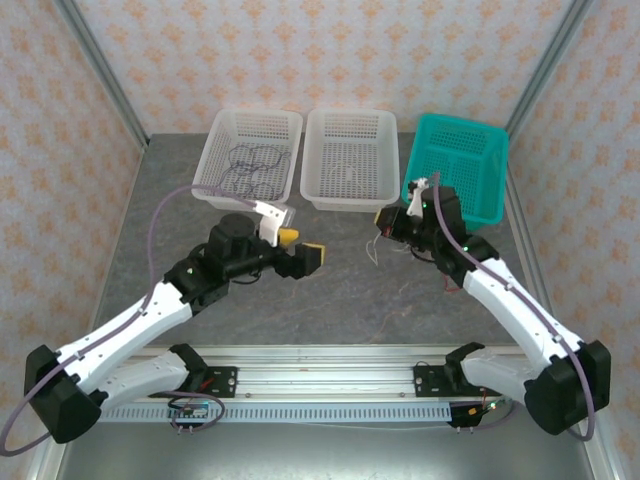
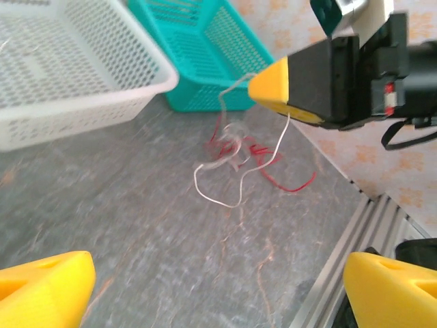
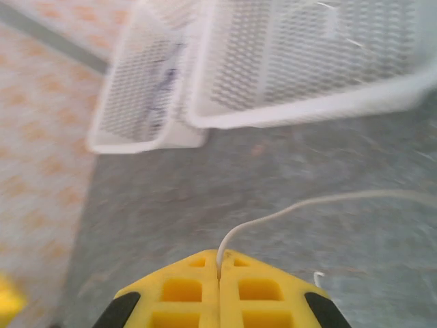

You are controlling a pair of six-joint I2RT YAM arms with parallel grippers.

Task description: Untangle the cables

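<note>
The white cable's loops bunch [image 2: 235, 142] up with the reddish cable, so when I pull, I expect the white cable to tug it along before coming free.
A thin white cable [image 2: 217, 200] runs from a loose loop on the table up into my right gripper [image 3: 220, 257], which is shut on its end. This white cable [image 3: 308, 203] trails off to the right in the right wrist view. A reddish cable [image 2: 276, 174] lies tangled with it on the grey table. Dark purple-grey cables [image 1: 250, 160] lie in the left white basket [image 1: 225, 190]. My left gripper [image 2: 218, 268] hovers open over bare table, left of the tangle, with nothing between its fingers. From above, the left gripper [image 1: 302, 247] and the right gripper [image 1: 384, 222] face each other.
The middle white basket [image 1: 320, 195] and the teal basket [image 1: 490, 215] stand at the back of the table. A metal rail [image 1: 320, 352] runs along the near edge. Patterned walls close in both sides.
</note>
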